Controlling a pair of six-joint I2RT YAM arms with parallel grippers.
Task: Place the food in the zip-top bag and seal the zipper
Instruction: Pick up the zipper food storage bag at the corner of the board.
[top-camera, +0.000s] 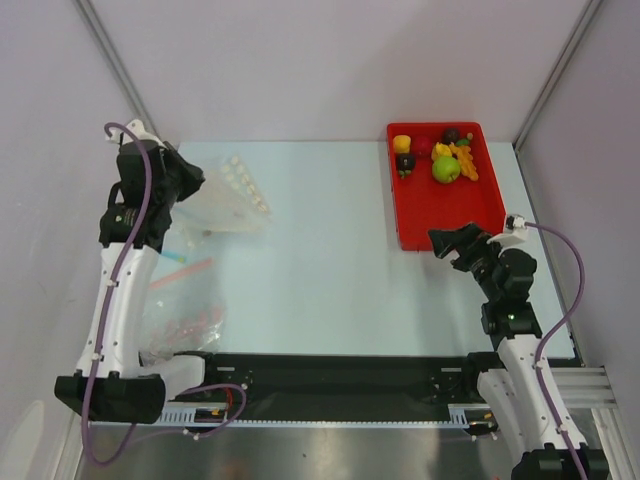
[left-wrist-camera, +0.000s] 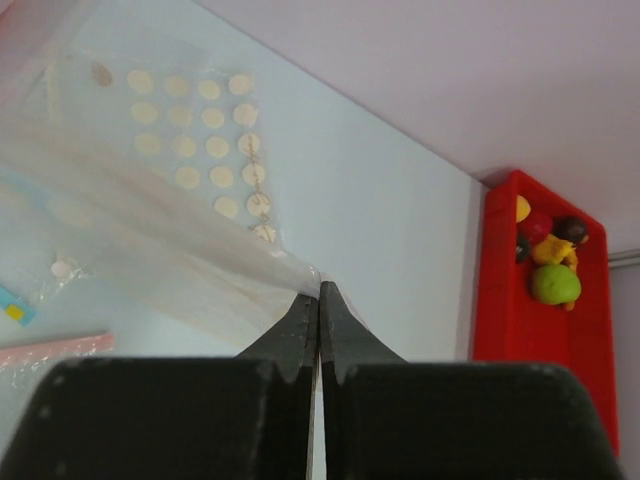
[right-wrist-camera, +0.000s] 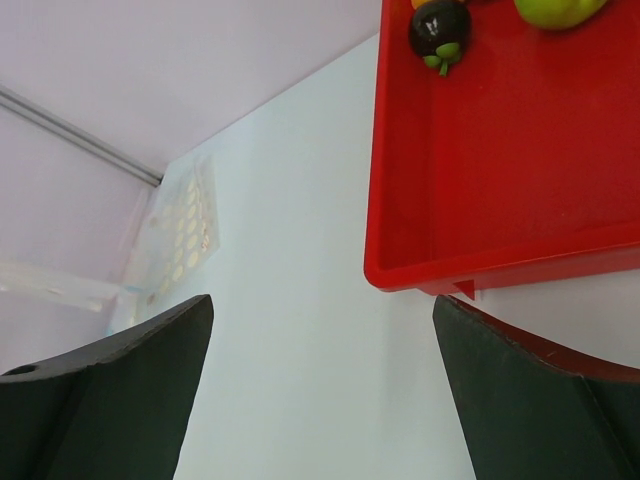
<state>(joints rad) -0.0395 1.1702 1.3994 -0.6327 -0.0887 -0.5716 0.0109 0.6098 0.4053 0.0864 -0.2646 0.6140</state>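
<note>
I should bring the zip-top bag (top-camera: 224, 211) to the table's middle (top-camera: 325, 262) and pass it to my right gripper, because my left gripper is holding it far from the red tray.
My left gripper (top-camera: 190, 187) (left-wrist-camera: 319, 290) is shut on a corner of the clear zip-top bag (top-camera: 232, 197) (left-wrist-camera: 150, 230), which has pale dots and hangs limp at the far left of the table. A short piece of light-blue zipper (left-wrist-camera: 10, 305) shows at the bag's far end. The food lies in a red tray (top-camera: 440, 215) at the back right: a green apple (top-camera: 446, 169) (left-wrist-camera: 555, 284), an orange bunch (top-camera: 466, 160), a dark purple ball (top-camera: 405, 162) (right-wrist-camera: 440, 28) and a yellow piece (top-camera: 402, 143). My right gripper (top-camera: 455, 243) (right-wrist-camera: 323, 300) is open and empty at the tray's near left corner (right-wrist-camera: 420, 280).
Clear bags with pink strips (top-camera: 185, 272) (top-camera: 185, 325) lie at the near left beside the left arm; one pink strip shows in the left wrist view (left-wrist-camera: 50, 350). Grey walls close in the table on three sides. The red tray's rim (left-wrist-camera: 500, 300) stands to the right of the held bag.
</note>
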